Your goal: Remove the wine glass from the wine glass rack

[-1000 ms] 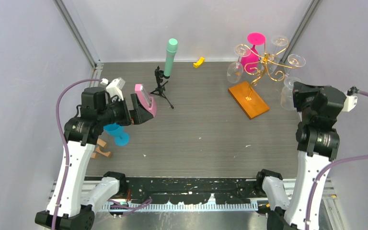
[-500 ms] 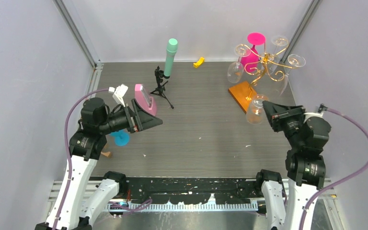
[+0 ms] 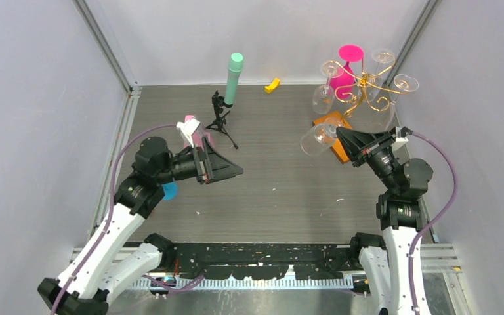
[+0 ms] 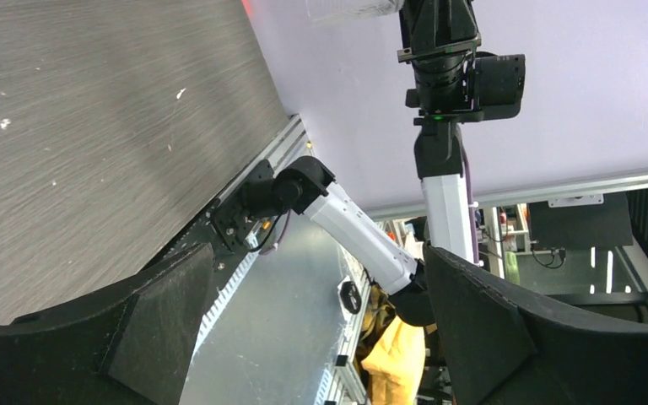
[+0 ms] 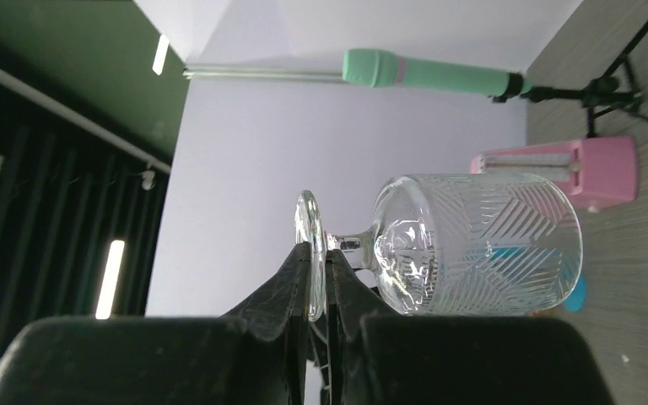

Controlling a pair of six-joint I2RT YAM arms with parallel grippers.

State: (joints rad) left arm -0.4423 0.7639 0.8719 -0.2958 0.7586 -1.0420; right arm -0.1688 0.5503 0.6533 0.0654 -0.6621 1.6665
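Observation:
I keep moving my open left gripper until it closes on the wine glass's rim (image 3: 309,144), because the rim faces it and my right gripper holds the wine glass's foot (image 3: 333,123).
The wine glass rack (image 3: 361,85) is gold wire on an orange-brown base (image 3: 331,120), at the back right. Clear glasses (image 3: 321,98) and a pink one (image 3: 348,65) still hang on it. My right gripper (image 3: 338,135) is shut on the foot of a clear patterned wine glass (image 3: 314,139), held sideways in the air left of the rack, clear of its arms. In the right wrist view the fingers (image 5: 299,270) pinch the foot disc and the bowl (image 5: 481,245) points away. My left gripper (image 3: 235,172) is open and empty over the table's middle left; the left wrist view (image 4: 321,337) shows wide-apart jaws.
A black mini tripod (image 3: 220,121) holds a green microphone (image 3: 233,77) at the back centre. A pink block (image 3: 192,129) and a blue object (image 3: 168,191) sit by the left arm. A small yellow piece (image 3: 272,84) lies at the back wall.
My right gripper has swung left and forward from beside the rack, carrying the wine glass out over the table. My left arm has reached right toward the middle.

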